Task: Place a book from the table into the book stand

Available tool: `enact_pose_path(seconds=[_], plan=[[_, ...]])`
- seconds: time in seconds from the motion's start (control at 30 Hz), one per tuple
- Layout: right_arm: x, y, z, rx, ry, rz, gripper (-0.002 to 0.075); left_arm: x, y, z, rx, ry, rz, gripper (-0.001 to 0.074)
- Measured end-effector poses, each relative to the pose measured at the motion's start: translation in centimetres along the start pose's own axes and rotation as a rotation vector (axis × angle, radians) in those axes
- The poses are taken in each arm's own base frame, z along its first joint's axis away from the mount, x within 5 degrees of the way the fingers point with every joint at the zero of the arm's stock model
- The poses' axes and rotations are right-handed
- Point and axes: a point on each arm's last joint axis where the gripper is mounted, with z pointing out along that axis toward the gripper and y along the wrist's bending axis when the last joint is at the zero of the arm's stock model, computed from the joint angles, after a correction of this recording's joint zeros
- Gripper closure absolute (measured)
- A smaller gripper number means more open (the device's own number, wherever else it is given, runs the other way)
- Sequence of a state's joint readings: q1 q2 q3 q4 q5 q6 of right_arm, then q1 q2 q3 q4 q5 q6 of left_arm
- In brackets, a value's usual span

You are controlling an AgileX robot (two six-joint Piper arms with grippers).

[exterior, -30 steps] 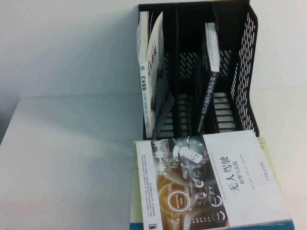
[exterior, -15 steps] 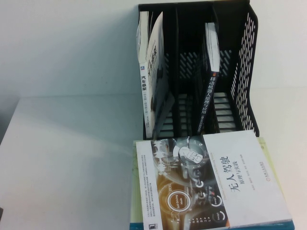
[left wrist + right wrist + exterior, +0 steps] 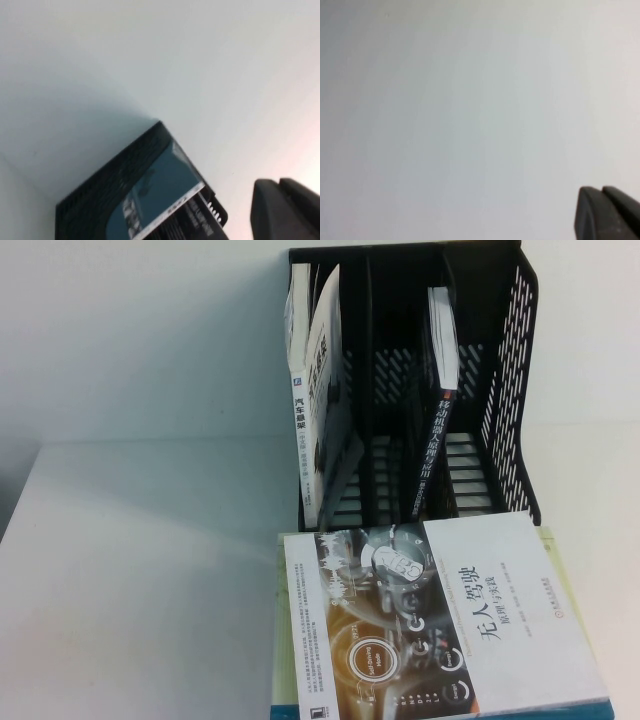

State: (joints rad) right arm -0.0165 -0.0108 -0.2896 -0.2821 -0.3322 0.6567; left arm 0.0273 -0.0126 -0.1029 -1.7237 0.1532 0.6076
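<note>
My right gripper should first push the opposite edge [image 3: 568, 608] until the left edge overhangs, because the white and dark book's left edge [image 3: 309, 625] lies over the pale green book.
A white and dark book [image 3: 430, 615] lies flat at the table's near edge, on top of a pale green book [image 3: 556, 565]. The black book stand [image 3: 505, 390] stands behind it. A white book [image 3: 312, 410] leans in its left slot and a dark book [image 3: 436, 430] stands in a right slot. Neither arm shows in the high view. My left gripper [image 3: 278, 183] is shut and empty, off to one side of the stand [image 3: 100, 195], which shows a teal book cover [image 3: 160, 192]. My right gripper [image 3: 601, 190] is shut and empty over bare white surface.
The white table [image 3: 150, 580] stretches left of the books. A white wall rises behind the stand. The stacked books reach the table's near edge.
</note>
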Motion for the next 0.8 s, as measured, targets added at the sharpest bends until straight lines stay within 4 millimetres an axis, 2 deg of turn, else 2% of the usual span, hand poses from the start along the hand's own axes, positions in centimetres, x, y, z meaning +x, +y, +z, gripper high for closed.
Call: enact_pose_path(seconds=[0.13, 0.23, 0.33, 0.43, 0.53, 0.63, 0.73, 0.8], plan=[[-4.2, 1.0, 1.7, 0.090, 0.071, -0.159, 0.0729, -1.8, -3.8, -0.4, 0.104, -0.065, 0.240, 0.0738], [-5.7, 0.3, 4.0, 0.254, 0.225, -0.237, 0.0729, -2.8, -5.8, -0.4, 0.134, -0.096, 0.362, 0.0738], [-6.3, -1.0, 6.3, 0.447, 0.440, -0.314, 0.0729, -3.4, -6.5, 1.0, 0.098, -0.070, 0.392, 0.0738], [-5.0, -2.6, 8.0, 0.600, 0.695, -0.360, 0.0729, -3.3, -5.7, 3.0, 0.017, 0.005, 0.425, 0.0738], [-3.0, -3.5, 9.3, 0.633, 0.869, -0.377, 0.0729, -2.9, -4.2, 5.3, -0.079, 0.101, 0.432, 0.0738], [-1.3, -3.2, 9.7, 0.593, 0.960, -0.274, 0.0729, -2.3, -2.8, 6.9, -0.143, 0.192, 0.418, 0.0738], [1.2, -2.6, 9.8, 0.509, 1.047, -0.159, 0.0729, -1.9, -1.6, 8.2, -0.208, 0.249, 0.389, 0.0738], [2.9, -2.3, 9.9, 0.439, 1.134, -0.170, 0.0729, -1.7, -1.0, 8.8, -0.234, 0.265, 0.346, 0.0738]])
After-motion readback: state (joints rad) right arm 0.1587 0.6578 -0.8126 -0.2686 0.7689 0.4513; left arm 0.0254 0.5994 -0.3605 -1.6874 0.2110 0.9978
